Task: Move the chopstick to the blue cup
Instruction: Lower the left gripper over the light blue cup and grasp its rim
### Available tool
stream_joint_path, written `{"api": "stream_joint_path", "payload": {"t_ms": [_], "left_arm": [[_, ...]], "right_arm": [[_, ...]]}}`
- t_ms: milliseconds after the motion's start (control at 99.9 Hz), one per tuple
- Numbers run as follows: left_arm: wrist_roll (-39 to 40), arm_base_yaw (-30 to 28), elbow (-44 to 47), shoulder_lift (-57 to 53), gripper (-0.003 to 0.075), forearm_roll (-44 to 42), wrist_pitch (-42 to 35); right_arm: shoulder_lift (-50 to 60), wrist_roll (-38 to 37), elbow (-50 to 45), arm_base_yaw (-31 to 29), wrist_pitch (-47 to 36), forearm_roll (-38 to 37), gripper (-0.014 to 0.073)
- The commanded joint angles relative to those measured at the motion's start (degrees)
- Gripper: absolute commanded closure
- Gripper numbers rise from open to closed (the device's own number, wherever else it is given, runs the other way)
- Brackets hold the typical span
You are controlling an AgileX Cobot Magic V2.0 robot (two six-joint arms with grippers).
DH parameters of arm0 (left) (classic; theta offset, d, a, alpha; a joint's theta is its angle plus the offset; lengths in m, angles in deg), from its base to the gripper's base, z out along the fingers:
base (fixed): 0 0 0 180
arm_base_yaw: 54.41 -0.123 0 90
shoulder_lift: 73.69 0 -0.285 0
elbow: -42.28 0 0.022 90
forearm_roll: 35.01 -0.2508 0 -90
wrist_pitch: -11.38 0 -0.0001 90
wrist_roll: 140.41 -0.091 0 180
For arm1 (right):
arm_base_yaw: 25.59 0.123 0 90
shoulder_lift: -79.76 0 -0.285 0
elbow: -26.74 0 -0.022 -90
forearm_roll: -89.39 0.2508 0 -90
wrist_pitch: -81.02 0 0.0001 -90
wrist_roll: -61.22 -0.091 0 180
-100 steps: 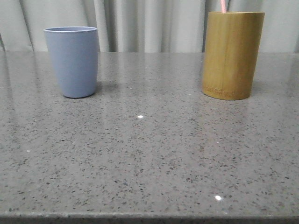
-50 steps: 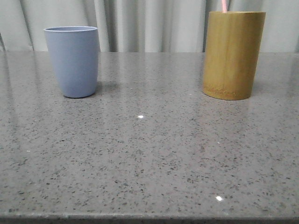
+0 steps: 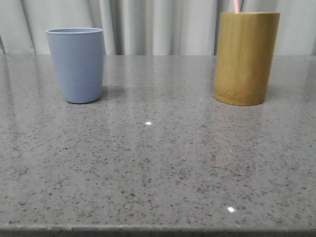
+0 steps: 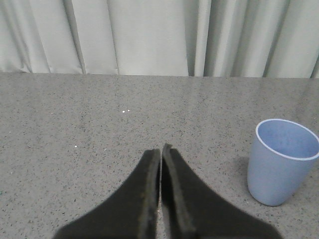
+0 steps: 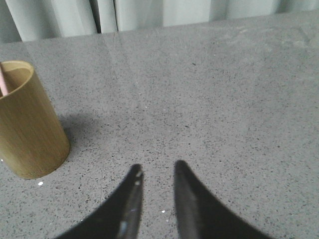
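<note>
The blue cup (image 3: 77,66) is a long way from the bamboo holder. Next, my left gripper moves the cup nearer to the holder before I transfer the chopstick.
The blue cup (image 3: 76,64) stands upright at the back left of the grey stone table; in the left wrist view the blue cup (image 4: 280,162) shows empty. A pale pink chopstick (image 3: 236,6) pokes out of the bamboo holder (image 3: 245,58) at the back right. Inside the holder's rim (image 5: 27,122) the chopstick tip (image 5: 3,82) is just visible. My left gripper (image 4: 161,148) hangs over bare table beside the cup, its black fingers pressed together on nothing. My right gripper (image 5: 157,169) is open over bare table, apart from the holder. Neither gripper appears in the front view.
Grey-white curtains (image 3: 158,24) hang behind the table's far edge. The speckled table (image 3: 158,163) stretches between the two containers and forward to its front edge (image 3: 158,230).
The bamboo holder's edge shifts by a pixel or two between frames. Nothing else has visibly changed.
</note>
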Motion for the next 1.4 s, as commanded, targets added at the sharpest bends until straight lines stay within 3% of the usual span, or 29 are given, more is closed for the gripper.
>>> {"api": "stream_joint_path", "payload": {"t_ms": [0, 150, 240, 460, 690, 1011, 1391], "left_arm": [[0.49, -0.15, -4.4, 4.44, 0.0609, 0.8, -3.17], [0.49, -0.15, -6.0, 7.9, 0.035, 0.8, -3.92], [0.49, -0.15, -6.0, 8.37, 0.0267, 0.8, -4.35], [0.49, -0.03, -6.47, 10.75, 0.0269, 5.56, -6.83], [0.37, 2.8, -16.27, 18.92, 0.0273, 5.68, 3.95], [-1.18, 13.33, -30.67, 35.28, 0.0333, 3.41, 11.85], [-1.18, 17.11, -43.58, 51.21, 0.0333, 3.31, 23.38]], "right_arm": [[-4.02, 0.67, 3.6, 0.11, -3.22, -0.76, 0.026], [-7.37, 0.67, 4.32, 0.11, -3.27, -0.76, 0.022], [-7.81, 0.67, 4.32, 0.11, -3.62, -0.76, 0.022], [-7.81, 0.67, 4.32, 0.11, -3.88, -0.76, 0.022], [-7.81, 0.67, 4.32, 0.11, -4.02, -0.76, 0.022], [-7.81, 0.67, 4.32, 0.11, -4.19, -0.76, 0.022], [-7.81, 0.67, 4.32, 0.11, -4.26, -0.76, 0.022]]}}
